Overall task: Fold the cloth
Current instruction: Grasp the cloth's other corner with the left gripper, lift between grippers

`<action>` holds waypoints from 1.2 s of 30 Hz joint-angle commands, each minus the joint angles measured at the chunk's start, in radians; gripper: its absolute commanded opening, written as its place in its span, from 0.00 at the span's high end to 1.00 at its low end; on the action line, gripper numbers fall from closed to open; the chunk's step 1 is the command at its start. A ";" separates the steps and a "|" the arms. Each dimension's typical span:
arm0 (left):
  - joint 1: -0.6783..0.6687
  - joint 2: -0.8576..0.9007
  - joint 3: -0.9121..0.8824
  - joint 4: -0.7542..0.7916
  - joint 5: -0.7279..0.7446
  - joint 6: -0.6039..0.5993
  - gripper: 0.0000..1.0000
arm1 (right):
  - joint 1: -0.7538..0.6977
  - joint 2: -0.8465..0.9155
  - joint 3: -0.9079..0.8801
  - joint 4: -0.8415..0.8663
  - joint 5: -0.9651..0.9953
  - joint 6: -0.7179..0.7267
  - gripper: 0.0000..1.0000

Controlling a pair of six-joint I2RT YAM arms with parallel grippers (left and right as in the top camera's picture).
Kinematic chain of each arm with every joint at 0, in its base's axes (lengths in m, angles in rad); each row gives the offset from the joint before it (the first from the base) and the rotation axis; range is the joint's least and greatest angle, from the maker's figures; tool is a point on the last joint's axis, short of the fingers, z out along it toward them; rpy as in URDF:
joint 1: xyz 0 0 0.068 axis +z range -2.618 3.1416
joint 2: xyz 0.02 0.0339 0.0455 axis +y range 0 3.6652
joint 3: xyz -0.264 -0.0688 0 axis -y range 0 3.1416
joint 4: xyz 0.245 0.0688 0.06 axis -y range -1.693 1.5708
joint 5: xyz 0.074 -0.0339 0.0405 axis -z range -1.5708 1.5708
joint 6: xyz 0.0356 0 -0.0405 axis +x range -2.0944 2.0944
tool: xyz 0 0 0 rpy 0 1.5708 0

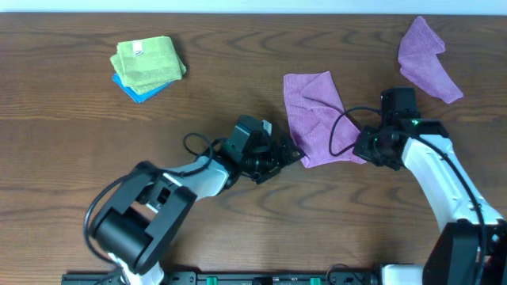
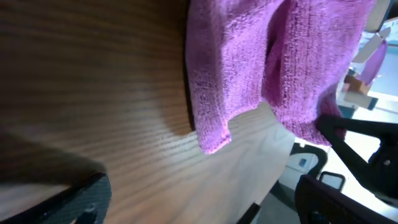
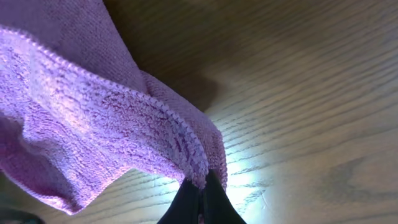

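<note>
The pinkish-purple cloth's loose corner [image 2: 214, 138] points between the gripper's open fingers, so my left gripper should keep going toward that corner [image 1: 308, 163] until its fingers close on it.
The pinkish-purple cloth [image 1: 315, 117] lies rumpled on the table at centre right. My right gripper [image 1: 366, 149] is shut on its near right corner, and the pinched edge shows in the right wrist view [image 3: 202, 185], with the cloth [image 3: 93, 118] draped up and to the left. My left gripper [image 1: 291, 157] is open and empty just short of the cloth's near left corner. In the left wrist view the cloth's corner [image 2: 214, 140] hangs ahead of the spread fingers [image 2: 204, 185].
A bluer lavender cloth [image 1: 426, 57] lies at the back right. A folded lime-green cloth [image 1: 147, 60] with a white label sits on a blue one [image 1: 136, 89] at the back left. The wooden table [image 1: 71, 134] is under all of them.
</note>
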 commanded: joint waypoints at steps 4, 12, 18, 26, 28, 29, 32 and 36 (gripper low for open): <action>-0.032 0.079 0.096 0.011 0.008 -0.035 0.04 | -0.005 -0.010 -0.001 0.003 -0.026 -0.014 0.99; -0.064 0.180 0.195 0.006 -0.005 -0.034 0.03 | -0.005 -0.010 -0.001 0.003 -0.025 -0.016 0.99; -0.065 0.220 0.195 -0.001 -0.017 -0.030 0.14 | -0.008 -0.010 -0.001 0.004 -0.025 -0.034 0.99; -0.065 0.264 0.195 0.000 -0.028 0.001 0.37 | -0.013 -0.011 -0.001 0.006 -0.050 -0.045 0.99; -0.065 0.266 0.195 -0.005 -0.039 0.028 0.46 | -0.013 -0.011 -0.001 0.013 -0.078 -0.059 0.99; -0.065 0.266 0.195 -0.005 -0.042 0.043 0.51 | -0.013 -0.011 -0.001 0.016 -0.083 -0.059 0.99; -0.065 0.266 0.195 -0.005 -0.044 0.070 0.78 | -0.013 -0.011 -0.001 0.029 -0.085 -0.068 0.99; -0.059 0.266 0.195 -0.012 -0.043 0.114 0.94 | -0.014 -0.011 -0.001 0.034 -0.085 -0.103 0.99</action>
